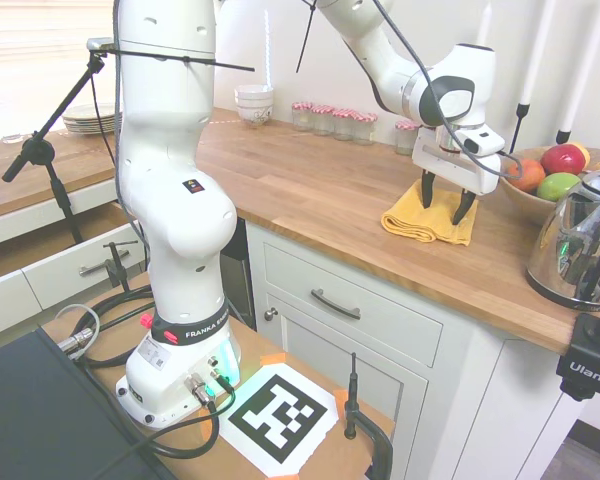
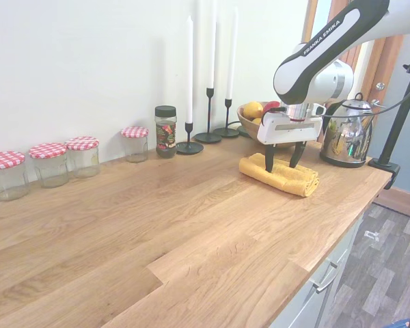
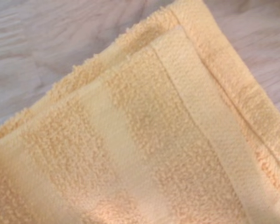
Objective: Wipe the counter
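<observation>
I expect the yellow cloth [image 1: 435, 212] to bunch up and slide along still folded when I pull it across the counter, because the cloth's soft folded layers [image 1: 410, 233] lie on top of each other.
The counter [image 1: 310, 190] is a long warm-brown wooden top [image 2: 157, 225] over white cabinets. A folded yellow cloth [image 1: 420, 225] lies on it near the right end, close to the front edge. My gripper [image 1: 446, 205] hangs straight down over the cloth [image 2: 290, 179], open, with its two dark fingertips down at the cloth's upper folds. From the other side the gripper [image 2: 281, 165] stands over the cloth's back half. Nothing is held between the fingers. The wrist view is filled by the cloth [image 3: 144, 140] with bare wood at the corners.
A fruit bowl [image 1: 525, 195] and a chrome kettle [image 1: 580, 245] stand just right of the cloth. Along the wall are candlesticks [image 2: 208, 113], a spice jar [image 2: 165, 131] and several checked-lid jars [image 2: 51, 164]. Stacked white bowls [image 1: 254, 103] sit at the far end.
</observation>
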You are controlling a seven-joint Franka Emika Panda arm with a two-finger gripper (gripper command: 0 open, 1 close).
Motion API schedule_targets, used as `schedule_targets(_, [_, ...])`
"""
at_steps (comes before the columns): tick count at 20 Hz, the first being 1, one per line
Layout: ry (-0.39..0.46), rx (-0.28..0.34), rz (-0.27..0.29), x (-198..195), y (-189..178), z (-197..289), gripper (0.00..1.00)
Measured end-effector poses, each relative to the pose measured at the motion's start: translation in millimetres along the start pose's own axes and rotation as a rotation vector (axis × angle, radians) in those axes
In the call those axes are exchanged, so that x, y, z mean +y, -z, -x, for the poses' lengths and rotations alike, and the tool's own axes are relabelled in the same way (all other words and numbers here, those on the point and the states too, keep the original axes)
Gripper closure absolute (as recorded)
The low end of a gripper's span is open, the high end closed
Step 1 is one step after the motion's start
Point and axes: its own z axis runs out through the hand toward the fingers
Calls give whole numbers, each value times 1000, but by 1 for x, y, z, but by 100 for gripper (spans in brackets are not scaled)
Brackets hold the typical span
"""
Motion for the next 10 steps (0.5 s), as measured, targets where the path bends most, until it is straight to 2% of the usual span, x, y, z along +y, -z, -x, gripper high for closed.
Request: schedule_targets(10, [8, -1, -1, -4, 0, 4, 100])
